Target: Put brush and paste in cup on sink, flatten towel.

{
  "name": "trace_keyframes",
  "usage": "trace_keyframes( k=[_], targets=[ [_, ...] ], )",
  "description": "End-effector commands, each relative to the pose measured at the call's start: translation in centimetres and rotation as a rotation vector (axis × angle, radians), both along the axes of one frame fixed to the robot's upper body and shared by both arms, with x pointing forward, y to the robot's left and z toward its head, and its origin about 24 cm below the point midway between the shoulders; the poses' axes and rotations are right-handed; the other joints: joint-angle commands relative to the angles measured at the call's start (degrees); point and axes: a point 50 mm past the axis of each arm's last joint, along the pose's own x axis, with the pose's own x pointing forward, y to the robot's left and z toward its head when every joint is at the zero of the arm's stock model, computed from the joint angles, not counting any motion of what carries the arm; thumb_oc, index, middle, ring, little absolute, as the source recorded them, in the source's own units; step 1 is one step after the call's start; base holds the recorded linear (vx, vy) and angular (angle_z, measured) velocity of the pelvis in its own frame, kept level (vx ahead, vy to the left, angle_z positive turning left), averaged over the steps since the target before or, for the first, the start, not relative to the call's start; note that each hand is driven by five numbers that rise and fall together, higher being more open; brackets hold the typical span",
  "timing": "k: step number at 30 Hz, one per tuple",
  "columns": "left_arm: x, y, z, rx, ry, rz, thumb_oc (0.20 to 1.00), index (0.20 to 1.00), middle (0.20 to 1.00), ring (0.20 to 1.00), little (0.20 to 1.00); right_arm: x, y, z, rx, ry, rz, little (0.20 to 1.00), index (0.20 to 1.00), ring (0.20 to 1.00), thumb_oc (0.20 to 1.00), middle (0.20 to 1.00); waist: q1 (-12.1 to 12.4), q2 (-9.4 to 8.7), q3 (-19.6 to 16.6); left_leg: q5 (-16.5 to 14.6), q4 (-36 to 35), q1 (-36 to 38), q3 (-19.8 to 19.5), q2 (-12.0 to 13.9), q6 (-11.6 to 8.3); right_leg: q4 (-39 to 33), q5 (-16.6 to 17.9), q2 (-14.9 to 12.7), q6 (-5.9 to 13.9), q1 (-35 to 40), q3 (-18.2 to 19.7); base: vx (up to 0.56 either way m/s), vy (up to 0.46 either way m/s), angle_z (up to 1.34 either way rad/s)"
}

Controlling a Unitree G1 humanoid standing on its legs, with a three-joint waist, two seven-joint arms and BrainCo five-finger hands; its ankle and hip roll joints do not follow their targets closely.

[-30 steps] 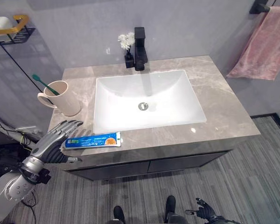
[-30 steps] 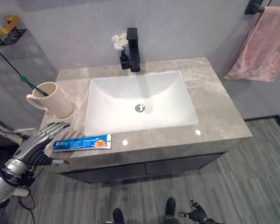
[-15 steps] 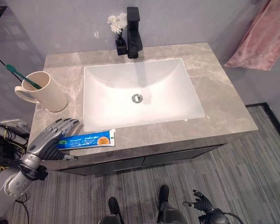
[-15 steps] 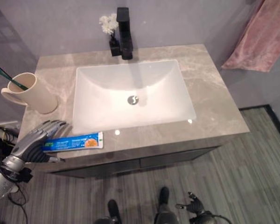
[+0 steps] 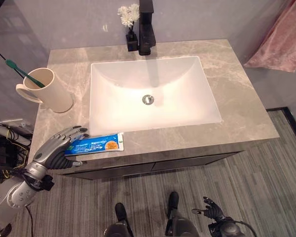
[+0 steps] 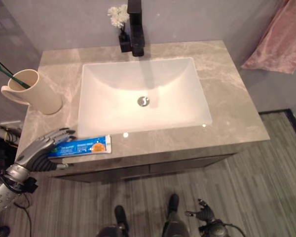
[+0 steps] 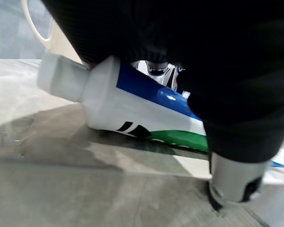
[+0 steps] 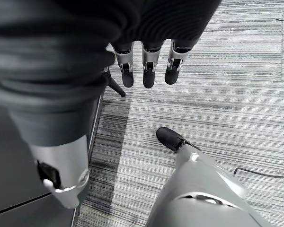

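The tube's flat end [image 5: 120,141] will poke out above the cup's rim when I lower the toothpaste tube in, because the cream cup [image 5: 53,93] looks shorter than the tube.
A blue and white toothpaste tube [image 5: 94,144] lies flat near the counter's front edge, its white cap [image 7: 61,80] pointing left. My left hand [image 5: 56,148] rests over the cap end with loosely bent fingers on top of the tube and the thumb [image 7: 234,184] low by the counter's front lip. The tube [image 7: 132,113] sits on the stone under my palm. A cream cup [image 5: 49,91] stands at the back left with a green toothbrush [image 5: 19,71] in it. A pink towel [image 5: 281,42] hangs on the wall at the far right. My right hand [image 8: 149,66] hangs open low over the floor.
A white sink basin [image 5: 187,74] fills the middle of the grey marble counter [image 5: 237,98]. A black faucet [image 5: 147,29] and a small vase of white flowers [image 5: 128,15] stand behind it. Grey striped floor lies in front of the cabinet.
The camera has shifted, so the whole scene sits differently. My left hand's fingers have crept a little further over the tube's cap end; the tube has stayed on the counter.
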Motion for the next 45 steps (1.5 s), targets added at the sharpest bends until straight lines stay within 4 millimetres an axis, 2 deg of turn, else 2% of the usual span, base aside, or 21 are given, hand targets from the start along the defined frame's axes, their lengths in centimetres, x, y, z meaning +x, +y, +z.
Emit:
trace_keyframes(
  k=[1, 6, 12, 13, 16, 18, 19, 31, 34, 35, 37, 38, 41, 45],
  targets=[
    [1.2, 0.3, 1.2, -0.114, -0.054, 0.045, 0.686, 0.686, 0.686, 0.686, 0.686, 1.6, 0.7, 0.5, 0.010, -0.045, 0.019, 1.000, 1.000, 1.000, 1.000, 1.000, -0.92, -0.51, 0.26, -1.48, 0.96, -0.05, -4.96, -0.06, 0.53, 0.48, 0.79, -4.00, 4.76, 2.04, -0.03, 0.00, 0.000, 0.00],
    [1.0, 0.5, 0.8, -0.169, -0.040, 0.066, 0.630, 0.630, 0.630, 0.630, 0.630, 1.6, 0.7, 0.4, 0.006, -0.038, 0.015, 1.000, 1.000, 1.000, 1.000, 1.000, -0.80, -0.50, -0.07, -1.47, 0.89, -0.09, -4.95, -0.04, 0.55, 0.48, 0.67, -3.95, 4.74, 1.98, -0.16, 0.00, 0.000, 0.00],
    [1.0, 0.7, 0.7, -0.151, -0.037, 0.072, 0.561, 0.561, 0.561, 0.561, 0.561, 1.5, 0.6, 0.4, 0.003, -0.039, 0.019, 1.000, 1.000, 1.000, 1.000, 1.000, -0.89, -0.44, 0.01, -1.51, 0.88, -0.14, -5.05, -0.05, 0.56, 0.48, 0.67, -3.96, 4.75, 1.94, -0.20, 0.00, 0.000, 0.00],
    [1.0, 0.5, 0.7, -0.131, -0.031, 0.062, 0.492, 0.492, 0.492, 0.492, 0.492, 1.5, 0.6, 0.4, -0.001, -0.037, 0.021, 1.000, 1.000, 1.000, 1.000, 1.000, -0.92, -0.45, 0.10, -1.48, 0.93, -0.28, -5.07, -0.08, 0.56, 0.48, 0.65, -3.87, 4.76, 1.81, -0.17, 0.00, 0.000, 0.00],
    [1.1, 0.4, 0.6, -0.115, -0.022, 0.053, 0.401, 0.401, 0.401, 0.401, 0.401, 1.5, 0.6, 0.4, -0.004, -0.039, 0.022, 1.000, 1.000, 1.000, 1.000, 1.000, -0.90, -0.48, 0.23, -1.49, 0.97, -0.38, -5.13, -0.07, 0.57, 0.48, 0.64, -3.86, 4.75, 1.76, -0.15, 0.00, 0.000, 0.00],
    [1.1, 0.5, 0.4, -0.090, -0.009, 0.052, 0.222, 0.222, 0.222, 0.222, 0.222, 1.6, 0.4, 0.5, -0.009, -0.042, 0.020, 1.000, 1.000, 1.000, 1.000, 1.000, -0.92, -0.50, 0.31, -1.46, 0.98, -0.48, -5.02, -0.01, 0.53, 0.48, 0.68, -3.86, 4.79, 1.69, -0.08, 0.00, 0.000, 0.00],
    [1.1, 0.5, 0.4, -0.090, -0.009, 0.051, 0.200, 0.200, 0.200, 0.200, 0.200, 1.6, 0.4, 0.5, -0.009, -0.042, 0.020, 1.000, 1.000, 1.000, 1.000, 1.000, -0.90, -0.50, 0.29, -1.45, 0.98, -0.49, -5.01, -0.01, 0.52, 0.48, 0.68, -3.87, 4.80, 1.68, -0.07, 0.00, 0.000, 0.00],
    [1.1, 0.3, -0.1, -0.059, 0.002, 0.041, 0.200, 0.200, 0.200, 0.200, 0.200, 0.1, -0.5, -0.4, -0.048, 0.030, -0.044, 1.000, 1.000, 1.000, 1.000, 1.000, -0.85, -0.63, -0.93, -1.72, 0.83, 0.18, -4.66, 0.34, 0.41, 0.48, 0.25, -3.53, 4.77, 1.79, 0.30, 0.01, -0.002, 0.00],
    [1.0, 0.0, -0.2, -0.089, -0.006, 0.038, 0.200, 0.200, 0.200, 0.200, 0.200, -1.6, -1.3, -1.1, -0.066, 0.102, -0.108, 1.000, 1.000, 1.000, 1.000, 1.000, -0.82, -0.53, -2.10, -2.02, 0.69, 0.93, -4.80, 0.31, 0.33, 0.48, 0.08, -3.55, 4.86, 2.71, -0.03, 0.05, -0.002, -0.01],
    [1.0, 0.0, -0.2, -0.090, -0.005, 0.038, 0.200, 0.200, 0.200, 0.200, 0.200, -1.6, -1.3, -1.1, -0.067, 0.102, -0.108, 1.000, 1.000, 1.000, 1.000, 1.000, -0.82, -0.51, -2.11, -2.03, 0.69, 0.93, -4.81, 0.31, 0.33, 0.48, 0.08, -3.55, 4.86, 2.71, -0.03, 0.04, 0.000, 0.00],
    [1.1, -0.2, -0.3, -0.160, -0.009, 0.049, 0.200, 0.200, 0.200, 0.200, 0.200, -2.6, -1.8, -1.5, -0.082, 0.145, -0.140, 1.000, 1.000, 1.000, 1.000, 1.000, -0.78, -0.36, -2.58, -2.50, 0.75, 1.50, -4.96, 0.41, 0.32, 0.48, -0.15, -3.50, 4.97, 3.41, -0.19, 0.04, -0.001, 0.00],
    [1.1, -0.2, -0.3, -0.161, -0.010, 0.049, 0.200, 0.200, 0.200, 0.200, 0.200, -2.6, -1.8, -1.4, -0.082, 0.145, -0.140, 1.000, 1.000, 1.000, 1.000, 1.000, -0.79, -0.44, -2.59, -2.22, 0.67, 1.36, -4.92, 0.34, 0.36, 0.48, 0.02, -3.55, 4.89, 3.22, -0.14, 0.00, 0.000, 0.00],
    [1.0, -0.5, -0.2, -0.282, -0.032, 0.063, 0.200, 0.200, 0.200, 0.200, 0.200, -4.2, -2.5, -1.9, -0.127, 0.229, -0.136, 1.000, 1.000, 1.000, 1.000, 1.000, -0.65, -0.36, -3.78, -2.41, 0.67, 2.07, -5.10, 0.33, 0.38, 0.48, 0.06, -3.63, 4.94, 4.07, -0.58, 0.03, -0.005, 0.00],
    [0.9, -0.5, -0.2, -0.329, -0.034, 0.075, 0.200, 0.200, 0.200, 0.200, 0.200, -5.2, -2.7, -2.2, -0.142, 0.279, -0.125, 1.000, 1.000, 1.000, 1.000, 1.000, -0.52, -0.29, -4.53, -2.51, 0.67, 2.45, -5.39, 0.24, 0.37, 0.48, -0.09, -3.63, 4.93, 4.79, -0.93, 0.01, 0.000, 0.00]
  ],
)
